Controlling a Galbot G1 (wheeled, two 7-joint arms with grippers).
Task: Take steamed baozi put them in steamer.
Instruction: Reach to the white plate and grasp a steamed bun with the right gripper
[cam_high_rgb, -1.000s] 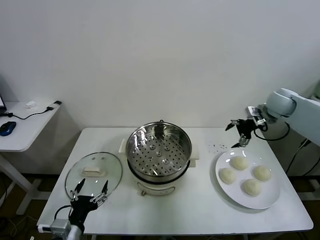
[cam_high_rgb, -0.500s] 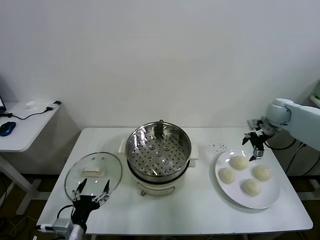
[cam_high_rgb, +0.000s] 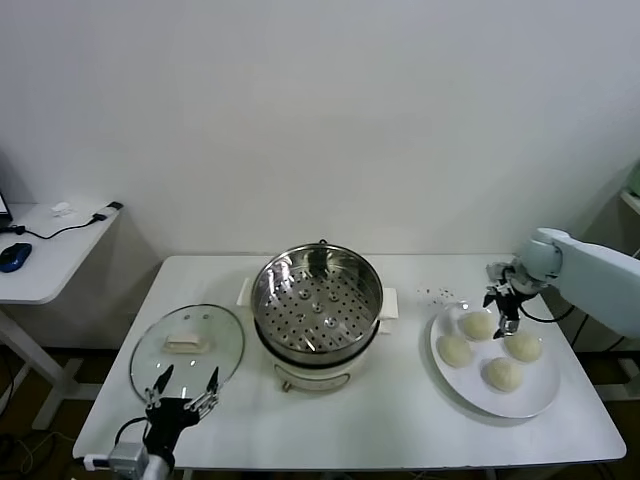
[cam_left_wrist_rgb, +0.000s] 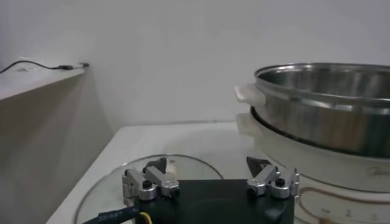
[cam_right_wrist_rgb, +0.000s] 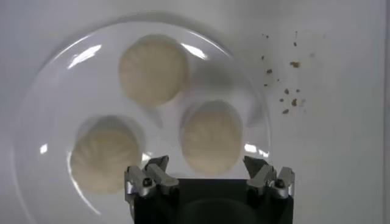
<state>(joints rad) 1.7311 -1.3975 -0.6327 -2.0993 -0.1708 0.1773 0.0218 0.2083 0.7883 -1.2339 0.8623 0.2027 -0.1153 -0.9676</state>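
The baozi (cam_high_rgb: 478, 324) by my right gripper will come away at once as I lift it and leave its neighbours where they are, since clear gaps (cam_high_rgb: 489, 350) separate the baozi.
Four cream-white baozi lie on a white plate (cam_high_rgb: 541, 396) at the table's right. My right gripper (cam_high_rgb: 503, 305) is open and empty, just above the far-left baozi (cam_high_rgb: 477, 325). In the right wrist view three baozi show; the nearest baozi (cam_right_wrist_rgb: 212, 137) sits just ahead of the open gripper (cam_right_wrist_rgb: 205, 162), level with the gap. The steamer (cam_high_rgb: 317, 300), steel with a perforated tray, stands at mid-table with nothing in it. It also shows in the left wrist view (cam_left_wrist_rgb: 323, 106). My left gripper (cam_high_rgb: 183, 387) is open and idle at the front left.
A round glass lid (cam_high_rgb: 187, 345) with a white handle lies left of the steamer, just ahead of the left gripper (cam_left_wrist_rgb: 206, 163). Dark crumbs (cam_high_rgb: 437, 294) dot the table between steamer and plate. A side table (cam_high_rgb: 45, 250) stands far left.
My right gripper has come down and in from the table's back right edge to just above the plate's far-left baozi. The left gripper has sunk slightly.
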